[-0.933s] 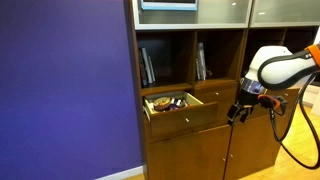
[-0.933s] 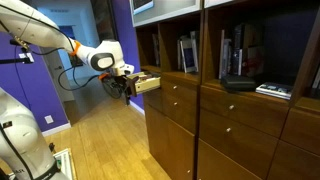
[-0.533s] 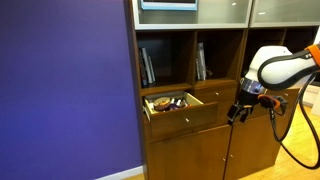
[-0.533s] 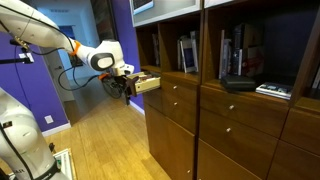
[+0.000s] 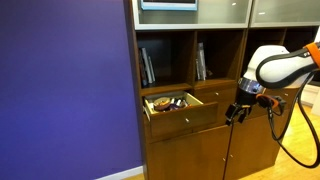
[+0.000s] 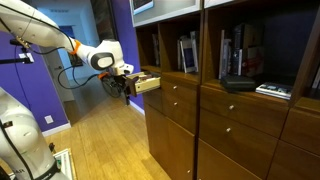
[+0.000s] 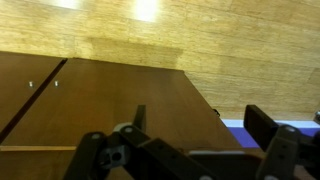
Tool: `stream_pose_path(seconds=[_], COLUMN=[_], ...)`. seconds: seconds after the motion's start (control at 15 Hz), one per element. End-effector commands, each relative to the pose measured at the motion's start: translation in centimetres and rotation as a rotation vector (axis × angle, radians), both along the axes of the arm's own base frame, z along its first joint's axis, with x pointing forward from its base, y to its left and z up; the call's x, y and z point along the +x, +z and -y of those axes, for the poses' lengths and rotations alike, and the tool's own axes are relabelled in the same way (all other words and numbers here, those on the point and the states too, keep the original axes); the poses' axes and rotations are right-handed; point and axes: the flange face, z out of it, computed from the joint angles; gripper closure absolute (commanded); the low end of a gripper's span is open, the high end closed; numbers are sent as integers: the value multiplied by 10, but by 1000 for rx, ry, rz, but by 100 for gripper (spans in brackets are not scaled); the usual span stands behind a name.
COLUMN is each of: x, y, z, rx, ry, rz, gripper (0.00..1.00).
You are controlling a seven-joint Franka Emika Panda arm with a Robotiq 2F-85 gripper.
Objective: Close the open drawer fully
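My gripper will push the front of the brown wooden drawer, and the drawer will slide straight in until it is flush and take the small odds along, because they lie low inside.
The drawer is a wide, shallow brown wooden drawer, pulled out from the cabinet, with small dark and orange odds inside and a small pale knob on its flat front. It also shows in an exterior view. My gripper hangs in front of the cabinet, just beside the drawer's front corner, apart from it. In another exterior view the gripper is level with the drawer front. In the wrist view the gripper is open and empty, with brown wood between the fingers.
Shelves with books sit above the drawer. Tall cabinet doors stand below it. Narrower closed drawer fronts run along the cabinet. A purple wall borders the cabinet, and a wooden floor lies in front.
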Motion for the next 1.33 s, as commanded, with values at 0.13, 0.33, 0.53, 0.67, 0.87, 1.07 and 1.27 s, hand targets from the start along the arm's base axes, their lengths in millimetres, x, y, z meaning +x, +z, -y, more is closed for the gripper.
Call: stream_pose_path(seconds=[0.13, 0.33, 0.53, 0.67, 0.87, 1.07, 1.27], x=[8, 20, 34, 44, 56, 64, 70], y=[-1, 0, 6, 9, 10, 7, 6], z=[-62, -77, -79, -79, -81, -85, -89], rx=[139, 197, 245, 261, 284, 288, 291], ry=[-54, -120, -204, -278, -368, -414, -417], rz=[-141, -94, -50, 2, 46, 84, 137], gripper=[0, 26, 48, 62, 83, 100, 100])
